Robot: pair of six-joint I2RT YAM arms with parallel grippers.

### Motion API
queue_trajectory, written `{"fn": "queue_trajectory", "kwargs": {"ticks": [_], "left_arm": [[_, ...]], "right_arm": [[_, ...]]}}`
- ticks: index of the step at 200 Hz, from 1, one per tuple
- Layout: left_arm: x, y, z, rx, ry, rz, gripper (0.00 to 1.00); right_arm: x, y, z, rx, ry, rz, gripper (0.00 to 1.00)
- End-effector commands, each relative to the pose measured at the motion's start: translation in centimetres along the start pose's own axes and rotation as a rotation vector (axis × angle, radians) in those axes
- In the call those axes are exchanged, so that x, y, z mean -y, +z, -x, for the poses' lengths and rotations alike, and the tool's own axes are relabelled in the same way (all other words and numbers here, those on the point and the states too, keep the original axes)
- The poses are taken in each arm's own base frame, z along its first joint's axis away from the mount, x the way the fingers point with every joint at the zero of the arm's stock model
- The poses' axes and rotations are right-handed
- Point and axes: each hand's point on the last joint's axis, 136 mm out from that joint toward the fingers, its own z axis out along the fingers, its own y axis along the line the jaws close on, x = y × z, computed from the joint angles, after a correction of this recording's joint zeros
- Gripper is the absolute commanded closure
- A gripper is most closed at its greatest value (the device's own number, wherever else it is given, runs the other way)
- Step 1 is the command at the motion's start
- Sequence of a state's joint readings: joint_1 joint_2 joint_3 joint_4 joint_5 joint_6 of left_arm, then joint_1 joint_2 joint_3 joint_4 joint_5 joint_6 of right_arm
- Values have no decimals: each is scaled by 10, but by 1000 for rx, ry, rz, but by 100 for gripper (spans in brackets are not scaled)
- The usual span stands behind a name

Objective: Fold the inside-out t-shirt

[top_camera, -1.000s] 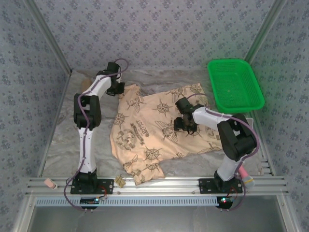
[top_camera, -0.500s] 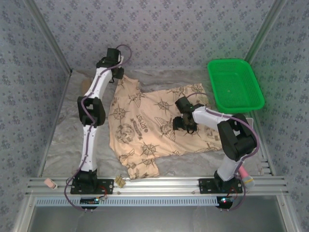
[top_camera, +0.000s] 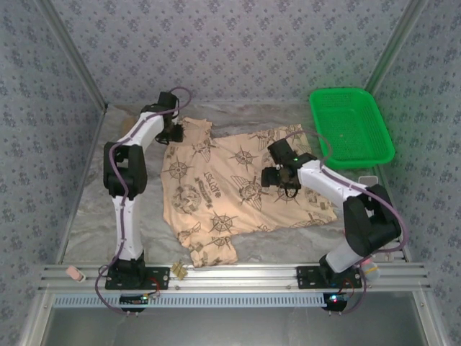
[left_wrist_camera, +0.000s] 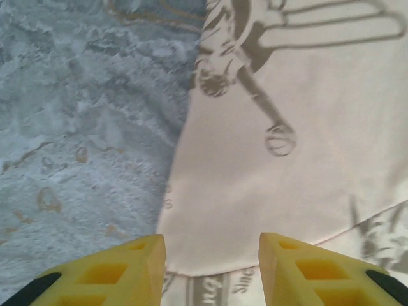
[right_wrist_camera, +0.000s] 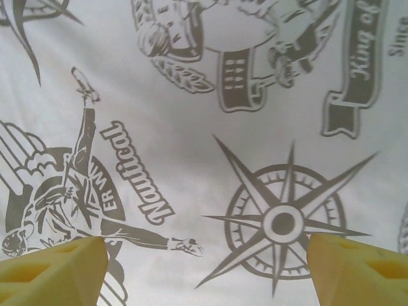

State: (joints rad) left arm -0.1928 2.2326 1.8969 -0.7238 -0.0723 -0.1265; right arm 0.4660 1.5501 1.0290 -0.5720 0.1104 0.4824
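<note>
My right gripper is to take the near sleeve next, but the t-shirt lies crooked with its hem slanting, so both my grippers should slide the t-shirt straight first.
The inside-out t-shirt lies spread across the middle of the table, tan with dark compass prints. My left gripper hovers at its far left corner. In the left wrist view the left gripper is open, and a pale folded edge of the t-shirt lies below the gap between the yellow fingers. My right gripper hangs over the shirt's right half. It is open wide above a compass print on the t-shirt, and the right gripper holds nothing.
A green plastic basket stands at the far right corner. A crinkled grey sheet covers the table. Small bits lie on the front rail, with a pink thing at its left end. Patterned walls close in three sides.
The left gripper pulled the shirt's far left corner outward, opened and let it go. The shirt now lies flatter and wider. The right gripper opened further and shifted slightly right.
</note>
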Motion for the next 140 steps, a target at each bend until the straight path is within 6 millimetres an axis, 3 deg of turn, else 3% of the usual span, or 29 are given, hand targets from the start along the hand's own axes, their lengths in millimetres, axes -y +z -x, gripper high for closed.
{"fn": "queue_trajectory", "kwargs": {"ticks": [1, 27, 39, 64, 92, 102, 115, 140], "left_arm": [[19, 14, 23, 84, -48, -86, 59], [4, 41, 16, 5, -36, 19, 61], [5, 48, 14, -40, -51, -16, 61], [-1, 46, 21, -43, -26, 19, 62], [-18, 42, 26, -56, 7, 94, 67], [-23, 44, 29, -53, 54, 106, 73], [-27, 46, 35, -43, 92, 117, 79], [-35, 39, 50, -7, 90, 122, 76]], "right_arm": [[21, -1, -6, -21, 34, -39, 16], [22, 1, -5, -15, 57, -21, 15], [23, 4, -9, -31, 54, -20, 14], [30, 10, -15, -65, 83, -45, 10], [23, 15, -21, -86, 114, 6, 10], [14, 15, -24, -92, 94, 32, 11], [-12, 13, -26, -101, -18, 131, 11], [-74, -4, -37, -80, -325, 284, 12]]}}
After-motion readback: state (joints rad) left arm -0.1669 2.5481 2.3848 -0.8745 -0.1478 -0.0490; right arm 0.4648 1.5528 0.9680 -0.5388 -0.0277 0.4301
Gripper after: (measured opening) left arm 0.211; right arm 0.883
